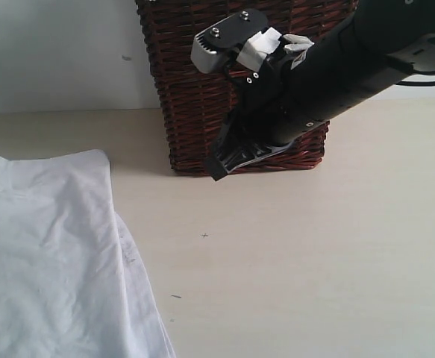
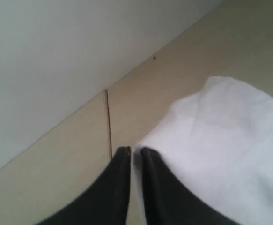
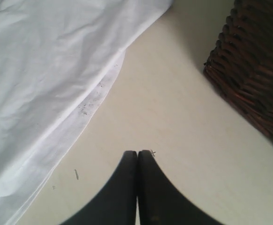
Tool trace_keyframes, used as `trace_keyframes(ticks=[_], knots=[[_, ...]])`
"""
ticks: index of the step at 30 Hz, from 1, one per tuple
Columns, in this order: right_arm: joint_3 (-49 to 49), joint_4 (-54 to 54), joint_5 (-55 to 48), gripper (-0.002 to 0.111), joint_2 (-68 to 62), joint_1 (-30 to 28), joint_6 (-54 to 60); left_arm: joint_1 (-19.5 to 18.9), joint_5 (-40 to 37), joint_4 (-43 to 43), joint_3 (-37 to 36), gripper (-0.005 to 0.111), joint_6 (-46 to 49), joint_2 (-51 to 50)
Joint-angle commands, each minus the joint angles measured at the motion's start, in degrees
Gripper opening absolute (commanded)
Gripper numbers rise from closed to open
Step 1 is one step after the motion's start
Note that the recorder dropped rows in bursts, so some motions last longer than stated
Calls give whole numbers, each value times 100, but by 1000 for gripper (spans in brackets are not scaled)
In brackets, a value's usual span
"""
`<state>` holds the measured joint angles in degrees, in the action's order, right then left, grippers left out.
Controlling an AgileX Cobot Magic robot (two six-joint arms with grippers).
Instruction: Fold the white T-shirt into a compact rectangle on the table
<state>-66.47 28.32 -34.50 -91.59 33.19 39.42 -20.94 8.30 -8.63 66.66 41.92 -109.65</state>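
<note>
The white T-shirt (image 1: 49, 246) is too far toward one end of the table, so my right gripper needs to pull its basket-side edge (image 1: 119, 265) to the middle before folding.
The white T-shirt (image 1: 45, 253) lies crumpled on the pale beige table (image 1: 314, 261) at the lower left; no red lettering shows. In the left wrist view my left gripper (image 2: 135, 150) is pinched on an edge of the shirt (image 2: 220, 140), with a thin strip of white cloth between the dark fingertips. It is outside the exterior view. My right gripper (image 1: 221, 168) hangs in front of the basket, apart from the shirt. Its fingers (image 3: 129, 161) are pressed together over bare table (image 3: 173, 117) with nothing held, and the shirt's hem (image 3: 42, 70) lies off to one side.
A dark brown wicker basket (image 1: 195, 97) stands at the back centre against a white wall (image 1: 53, 52), just behind the right arm, and also fills a corner of the right wrist view as the basket (image 3: 258, 70). A seam in the table (image 2: 108, 122) runs near the left gripper.
</note>
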Motion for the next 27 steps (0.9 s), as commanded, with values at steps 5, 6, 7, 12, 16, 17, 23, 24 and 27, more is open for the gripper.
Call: trace_keyframes(ticks=[5,6,7,12,16,17,23,24,27], knots=[[18,20,-58,0,45,-20,36,25,44,32,15,77,-224,-544],[18,20,-74,0,45,-20,36,25,14,60,3,79,-259,-561],[18,20,-89,0,45,-20,36,25,-78,74,-9,78,-410,-570],[18,20,-95,0,45,-20,36,38,-394,307,-9,53,-1544,-332],[18,146,207,0,24,-20,36,50,-1008,307,-9,14,-2089,63],[18,201,312,0,-22,-20,0,50,-1304,307,-9,2,-2089,172],[18,972,552,0,-594,14,427,38,-3208,564,-9,0,-2244,403],[-11,1139,505,0,-724,72,615,38,-3448,674,-9,0,-2288,403],[-175,1226,255,0,-1095,273,692,83,-3805,990,-92,0,-2288,441]])
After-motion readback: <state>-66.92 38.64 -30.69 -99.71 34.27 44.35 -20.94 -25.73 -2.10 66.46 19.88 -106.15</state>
